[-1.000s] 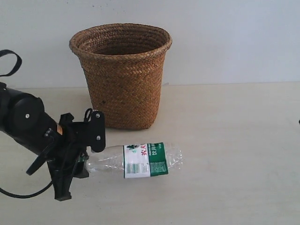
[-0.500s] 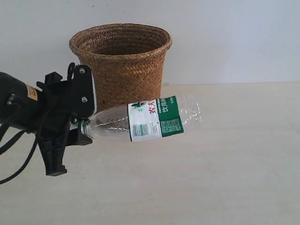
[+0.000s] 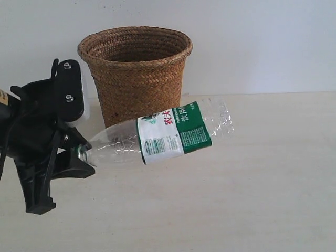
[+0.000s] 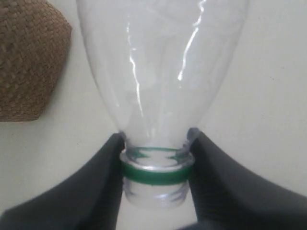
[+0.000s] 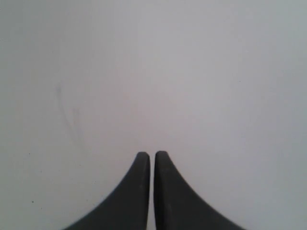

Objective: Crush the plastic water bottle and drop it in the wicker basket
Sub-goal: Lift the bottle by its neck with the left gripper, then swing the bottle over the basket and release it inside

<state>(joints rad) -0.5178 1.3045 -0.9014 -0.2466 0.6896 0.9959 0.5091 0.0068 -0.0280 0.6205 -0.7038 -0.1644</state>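
The plastic water bottle (image 3: 170, 132) hangs below the wicker basket's rim in front of its side, so my left gripper should lift it to the basket's opening (image 3: 137, 48) before releasing.
The plastic water bottle (image 3: 168, 135) hangs in the air in front of the wicker basket (image 3: 137, 79), lying nearly level with its base tilted up toward the right. Its white-and-green label shows red characters. No cap shows on the neck, only a green ring (image 4: 156, 173). My left gripper (image 3: 79, 152) is shut on the bottle's neck (image 4: 154, 179), one black finger on each side. The basket stands upright behind it, its side (image 4: 29, 57) also in the left wrist view. My right gripper (image 5: 152, 155) is shut on nothing and faces a blank pale surface; the exterior view does not show it.
A pale wooden table (image 3: 252, 184) spreads under the bottle and to the right. A plain white wall (image 3: 262, 42) stands behind the basket.
My left gripper has lifted the bottle off the table and drawn it left and up. The bottle's base has risen and now tilts upward in front of the basket.
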